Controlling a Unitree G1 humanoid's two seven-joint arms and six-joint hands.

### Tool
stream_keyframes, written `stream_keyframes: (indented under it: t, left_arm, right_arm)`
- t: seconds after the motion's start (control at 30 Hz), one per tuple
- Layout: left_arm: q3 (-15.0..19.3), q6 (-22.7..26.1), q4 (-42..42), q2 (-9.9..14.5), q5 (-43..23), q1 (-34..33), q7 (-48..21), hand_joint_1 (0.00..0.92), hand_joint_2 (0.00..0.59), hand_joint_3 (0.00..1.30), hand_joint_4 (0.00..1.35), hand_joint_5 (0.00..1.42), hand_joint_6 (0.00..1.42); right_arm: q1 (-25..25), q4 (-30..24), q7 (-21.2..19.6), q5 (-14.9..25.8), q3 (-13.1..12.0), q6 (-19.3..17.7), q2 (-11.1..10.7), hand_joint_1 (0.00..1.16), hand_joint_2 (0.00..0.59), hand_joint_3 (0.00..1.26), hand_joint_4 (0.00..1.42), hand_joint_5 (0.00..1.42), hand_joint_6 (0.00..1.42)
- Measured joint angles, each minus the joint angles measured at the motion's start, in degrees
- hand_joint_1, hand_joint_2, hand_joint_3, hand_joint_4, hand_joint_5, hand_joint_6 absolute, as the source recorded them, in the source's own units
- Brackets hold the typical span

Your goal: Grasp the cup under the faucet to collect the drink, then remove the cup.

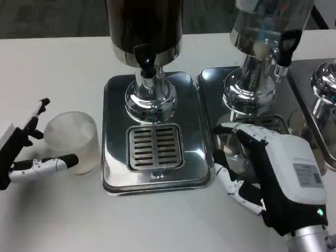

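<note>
When I open the black faucet (pixel 146 59), brown drink should run into the cup: the dispenser's tank (pixel 144 26) is dark while its neighbour is clear.
A clear, frosted plastic cup (pixel 75 140) stands upright on the white table, left of the dispenser's steel base (pixel 152 131). My left hand (pixel 29 147) is spread around the cup's left side, one finger above it and one along its lower front; whether they touch is unclear. The dark drink dispenser (pixel 144 29) has a black faucet (pixel 146 62) over the slotted drip grate (pixel 155 147); nothing stands on the grate. My right hand (pixel 268 168) hovers open over the second dispenser's tray at the right.
A second, clear dispenser (pixel 262 31) with its own black faucet (pixel 286 47) stands on a steel tray (pixel 210 89) at the right. A third chrome base (pixel 324 92) shows at the far right edge. White table lies in front.
</note>
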Motion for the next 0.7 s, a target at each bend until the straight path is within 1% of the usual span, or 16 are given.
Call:
stream_keyframes:
  t: [0.33, 0.57, 0.7]
  left_arm:
    - [-1.0, 0.8, 1.7, -0.7, 0.0, -1.7, 0.2, 0.173, 0.002, 0.0, 0.05, 0.32, 0.42]
    - [-2.6, 0.9, 2.7, -1.6, 0.1, -1.9, 0.8, 0.175, 0.007, 0.0, 0.05, 0.32, 0.42]
    - [-2.7, 0.9, 3.5, -2.4, 0.1, -2.5, 1.0, 0.176, 0.009, 0.0, 0.05, 0.32, 0.42]
  right_arm:
    - [0.4, 0.0, 0.0, 0.3, 0.1, 0.1, 0.1, 0.48, 0.45, 0.41, 0.35, 0.34, 0.34]
    - [0.5, 0.0, 0.0, 0.5, 0.1, 0.2, 0.2, 0.48, 0.45, 0.42, 0.35, 0.34, 0.34]
    - [0.6, 0.0, 0.0, 0.5, 0.2, 0.4, 0.3, 0.48, 0.45, 0.42, 0.35, 0.35, 0.34]
